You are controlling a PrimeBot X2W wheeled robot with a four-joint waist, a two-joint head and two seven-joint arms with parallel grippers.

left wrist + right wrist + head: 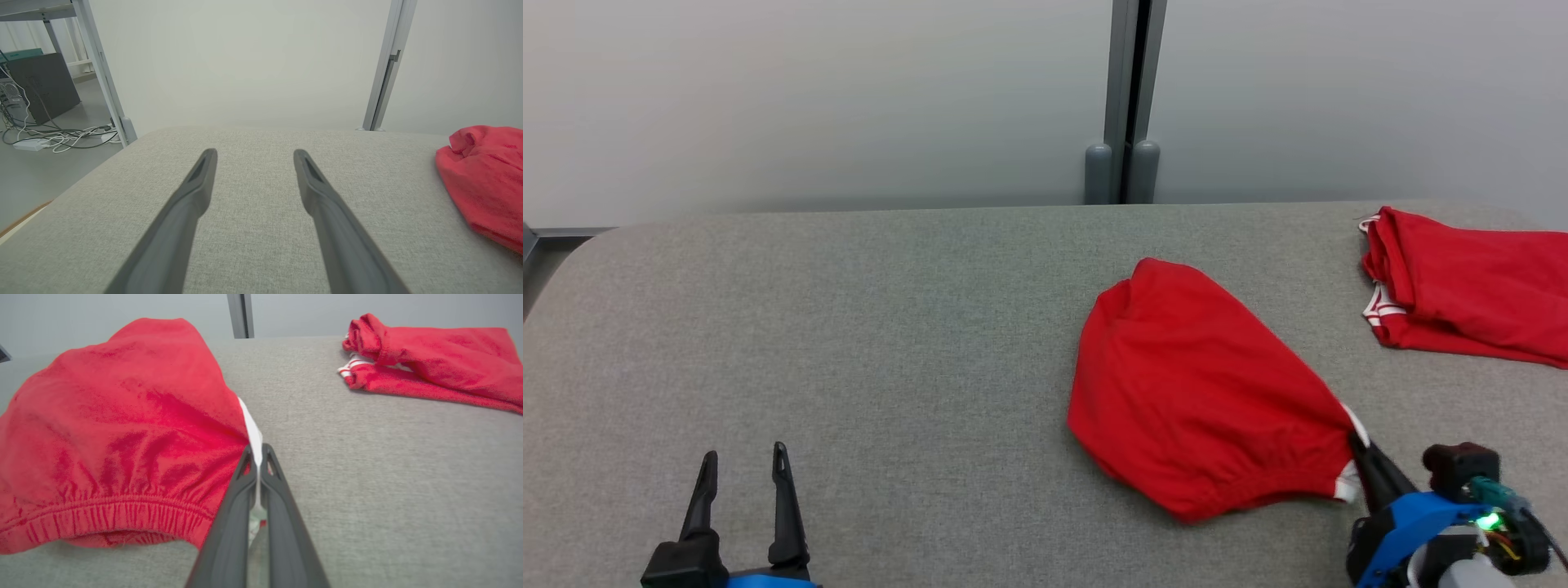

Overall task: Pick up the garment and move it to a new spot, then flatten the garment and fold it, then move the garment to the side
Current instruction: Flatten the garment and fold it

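The bunched garment should show long hidden white stripes when the robot carries it over, since only short white ends peek out at the pinched corner.
A red garment with an elastic waistband and a white side stripe lies bunched on the grey table, right of centre. My right gripper is shut on the garment's right corner at the white stripe; in the right wrist view the right gripper pinches the white edge of the garment, and the cloth is pulled taut toward it. My left gripper stands open at the lower left, well clear of the cloth. The left wrist view has the left gripper over bare table, with the garment at its right edge.
A second red garment with white trim lies folded at the table's back right, also the second garment in the right wrist view. The grey table has a rounded left corner. Behind it stands a pale wall with a grey post.
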